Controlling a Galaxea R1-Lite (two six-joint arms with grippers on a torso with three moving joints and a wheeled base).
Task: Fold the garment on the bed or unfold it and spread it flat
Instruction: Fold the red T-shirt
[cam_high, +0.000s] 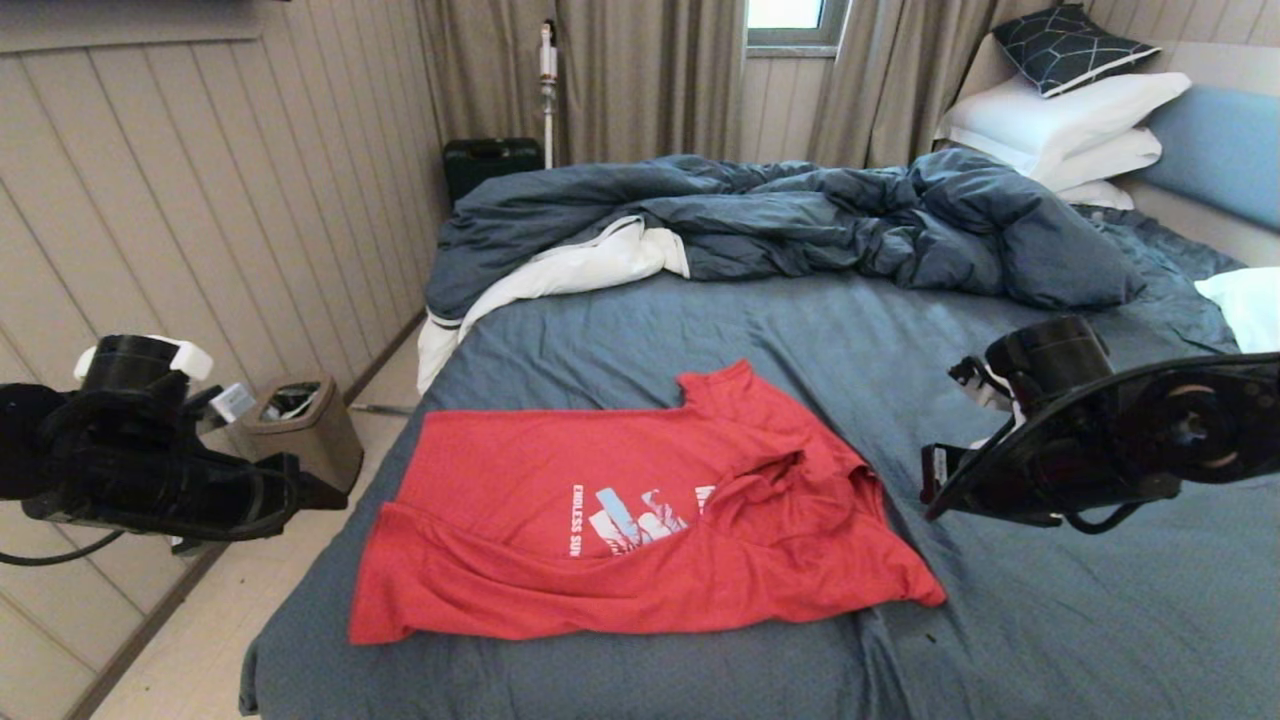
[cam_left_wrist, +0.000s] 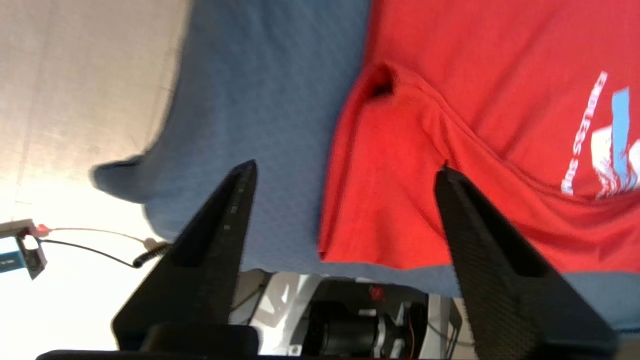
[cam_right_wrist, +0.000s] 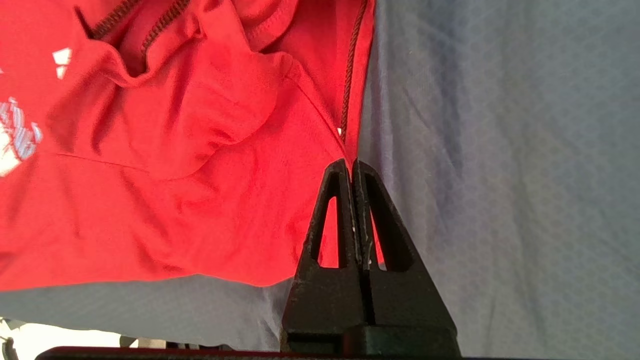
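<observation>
Next, my right gripper opens and grabs the bunched neck end (cam_high: 845, 504), because the garment's flap bunches at the neck (cam_high: 768, 502), past my left gripper at the hem.
The garment (cam_high: 640, 510), a red T-shirt, lies on the near part of the bed (cam_high: 1050, 620). It is partly folded over itself, so only part of the white and light-blue print shows. My left gripper (cam_high: 320, 490) hangs open off the bed's left side, level with the shirt. In the left wrist view the left gripper (cam_left_wrist: 345, 170) has nothing in it, and the garment's corner (cam_left_wrist: 390, 220) lies below on the sheet (cam_left_wrist: 265, 100). My right gripper (cam_high: 932, 490) hovers just right of the shirt. Shut and empty, the right gripper (cam_right_wrist: 351, 162) is above the garment's edge (cam_right_wrist: 175, 175).
A rumpled dark blue duvet (cam_high: 800, 220) with white lining lies across the far half of the bed. White pillows (cam_high: 1060, 125) are stacked at the far right. A brown waste bin (cam_high: 305, 430) stands on the floor by the panelled wall, left of the bed.
</observation>
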